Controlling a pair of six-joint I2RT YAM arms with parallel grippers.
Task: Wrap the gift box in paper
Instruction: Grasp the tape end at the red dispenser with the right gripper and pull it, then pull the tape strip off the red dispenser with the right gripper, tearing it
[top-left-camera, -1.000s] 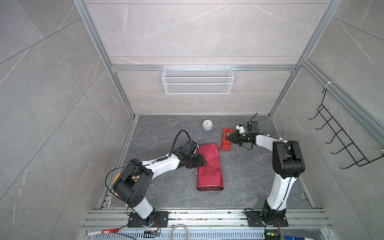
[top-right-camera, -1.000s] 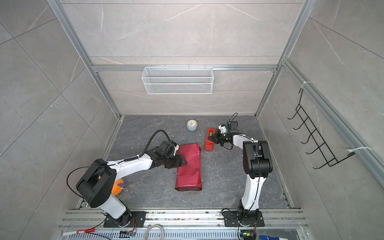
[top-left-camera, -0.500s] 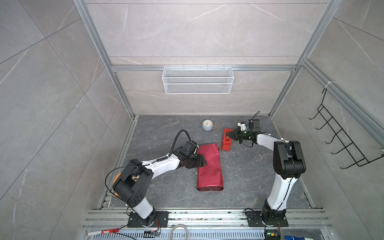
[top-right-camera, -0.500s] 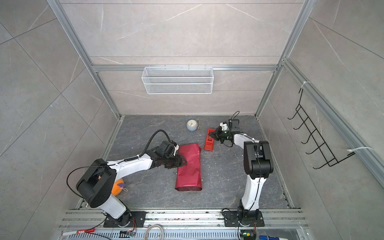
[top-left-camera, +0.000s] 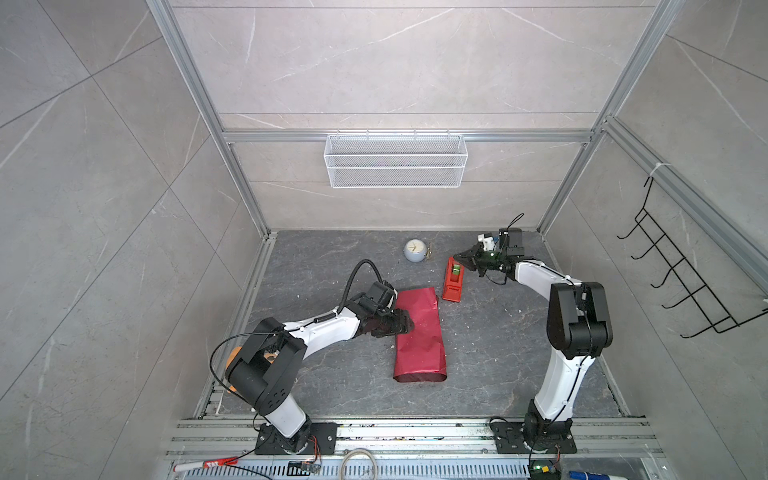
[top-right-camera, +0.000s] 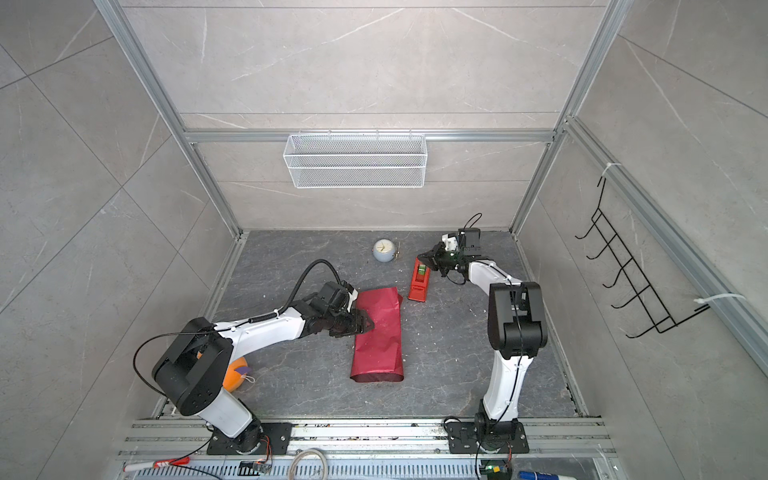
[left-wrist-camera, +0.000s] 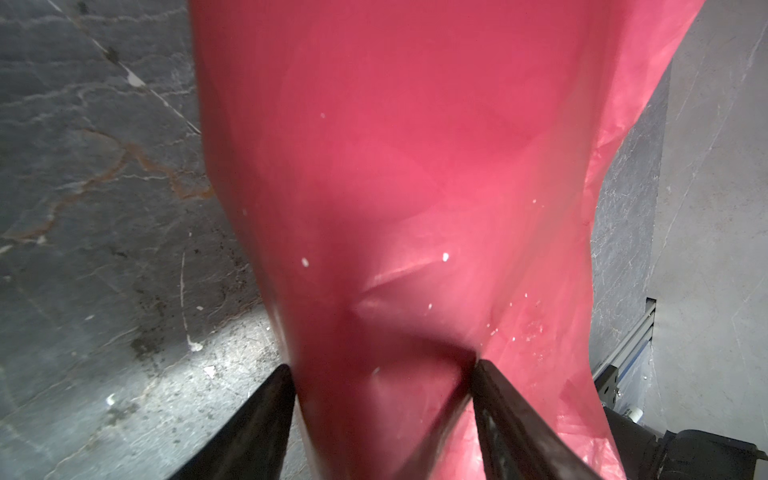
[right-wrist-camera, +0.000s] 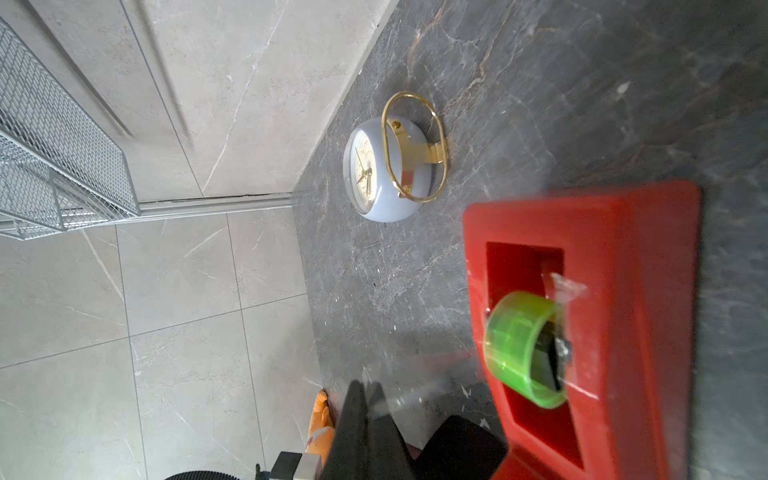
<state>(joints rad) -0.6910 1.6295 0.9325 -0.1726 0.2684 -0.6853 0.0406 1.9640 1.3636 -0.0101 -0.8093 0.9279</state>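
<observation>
I should pull the clear tape strip (right-wrist-camera: 430, 389) back toward my base over the dispenser's front end (top-left-camera: 452, 298) to cut it, since my right gripper is holding the strip by the tape dispenser's back end.
The paper (top-left-camera: 419, 332) (top-right-camera: 380, 332), dark red and creased, lies folded into a long bundle on the floor's middle. The gift box is hidden; nothing navy shows. My left gripper (top-left-camera: 407, 326) (top-right-camera: 368, 326) sits at the bundle's left edge. In the left wrist view its two fingers clamp a raised stretch of paper (left-wrist-camera: 415, 166) around the gripper (left-wrist-camera: 382, 370). My right gripper (top-left-camera: 457, 258) (top-right-camera: 420, 258) hovers by the back end of the red tape dispenser (top-left-camera: 453, 284). In the right wrist view that gripper (right-wrist-camera: 365, 390) is shut on a clear tape strip (right-wrist-camera: 415, 395) running toward the green roll (right-wrist-camera: 519, 345).
A small grey clock (top-left-camera: 414, 250) (right-wrist-camera: 386, 174) stands near the back wall, left of the tape dispenser (top-right-camera: 417, 286). A white wire basket (top-left-camera: 395, 160) hangs on the back wall. An orange object (top-right-camera: 235, 374) lies behind the left arm's base. Black hooks (top-left-camera: 685, 282) hang at right.
The right gripper has shifted slightly toward the back wall beside the dispenser. The left arm and the paper bundle have not moved.
</observation>
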